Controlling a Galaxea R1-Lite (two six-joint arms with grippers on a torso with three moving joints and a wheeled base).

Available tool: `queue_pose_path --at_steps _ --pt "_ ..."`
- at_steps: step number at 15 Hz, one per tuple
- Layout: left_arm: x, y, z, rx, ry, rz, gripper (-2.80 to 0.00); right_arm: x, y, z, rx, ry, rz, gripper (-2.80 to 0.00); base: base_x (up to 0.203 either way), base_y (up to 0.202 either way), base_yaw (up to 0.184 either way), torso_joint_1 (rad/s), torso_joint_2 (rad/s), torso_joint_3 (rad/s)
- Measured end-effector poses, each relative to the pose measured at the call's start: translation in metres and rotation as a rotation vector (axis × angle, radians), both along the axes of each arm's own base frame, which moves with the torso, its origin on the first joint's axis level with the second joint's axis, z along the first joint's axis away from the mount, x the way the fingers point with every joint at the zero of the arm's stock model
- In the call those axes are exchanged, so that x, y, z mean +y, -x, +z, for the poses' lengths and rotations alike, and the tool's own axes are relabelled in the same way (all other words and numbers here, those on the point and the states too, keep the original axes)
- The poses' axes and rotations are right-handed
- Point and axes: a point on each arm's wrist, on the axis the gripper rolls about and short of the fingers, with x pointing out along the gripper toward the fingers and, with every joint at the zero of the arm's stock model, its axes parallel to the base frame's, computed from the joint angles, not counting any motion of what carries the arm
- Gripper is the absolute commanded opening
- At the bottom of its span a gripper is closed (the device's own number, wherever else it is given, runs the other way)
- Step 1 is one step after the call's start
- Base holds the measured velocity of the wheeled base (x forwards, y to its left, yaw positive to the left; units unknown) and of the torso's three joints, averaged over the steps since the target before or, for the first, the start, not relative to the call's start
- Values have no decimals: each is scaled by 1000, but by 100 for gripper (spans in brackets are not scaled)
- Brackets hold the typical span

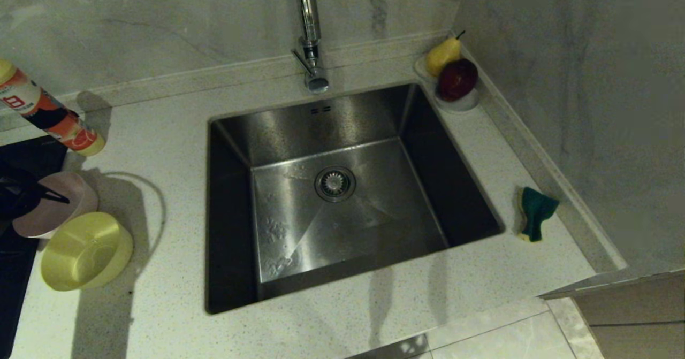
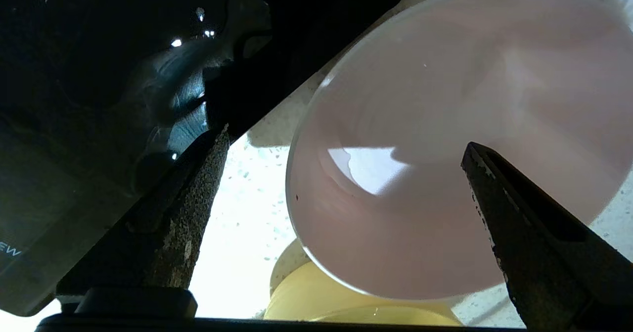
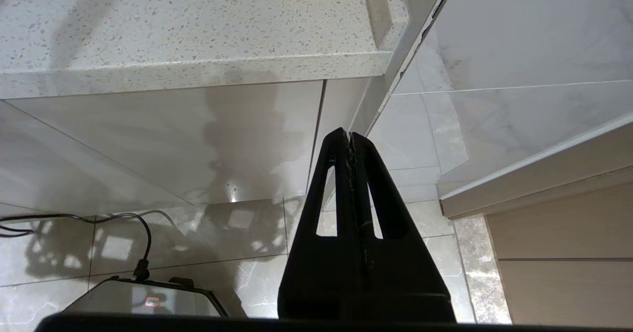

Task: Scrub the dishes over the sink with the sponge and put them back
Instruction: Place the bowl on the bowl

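Observation:
The pink bowl (image 1: 71,199) is about as wide as the empty yellow bowl (image 1: 86,252), so it will fit only partway in when the robot lowers it inside.
A pale pink bowl (image 1: 61,209) stands on the counter left of the sink (image 1: 299,129), with a yellow bowl (image 1: 88,249) touching it on the near side. My left gripper (image 1: 51,196) reaches in from the left edge at the pink bowl's rim. In the left wrist view this gripper (image 2: 346,141) is open: one finger is over the pink bowl (image 2: 470,99) and the other over the counter outside its rim. The yellow bowl (image 2: 341,302) peeks out beneath. The sponge (image 1: 535,212) lies green face up on the counter right of the sink. My right gripper (image 3: 350,134) hangs shut below the counter edge.
A tall chrome tap (image 1: 310,32) rises behind the sink. A white saucer (image 1: 465,102) with a pear and a red fruit sits at the back right corner. An orange and white bottle (image 1: 48,115) stands at the far left beside a black cooktop (image 1: 32,153).

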Motion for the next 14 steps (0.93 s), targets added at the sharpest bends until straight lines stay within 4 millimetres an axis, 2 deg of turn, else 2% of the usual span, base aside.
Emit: queue_pose_path --at_steps 8,9,14 --pt "6 -7 0 -34 -26 10 0 0 0 0 0 0 0 -280 0 0 0 0 0 0" --pt "7 -8 1 -38 -27 13 -280 0 0 0 0 0 0 -280 0 0 0 0 0 0" --pt "10 -10 -3 -31 -25 16 -280 0 0 0 0 0 0 -280 0 0 0 0 0 0"
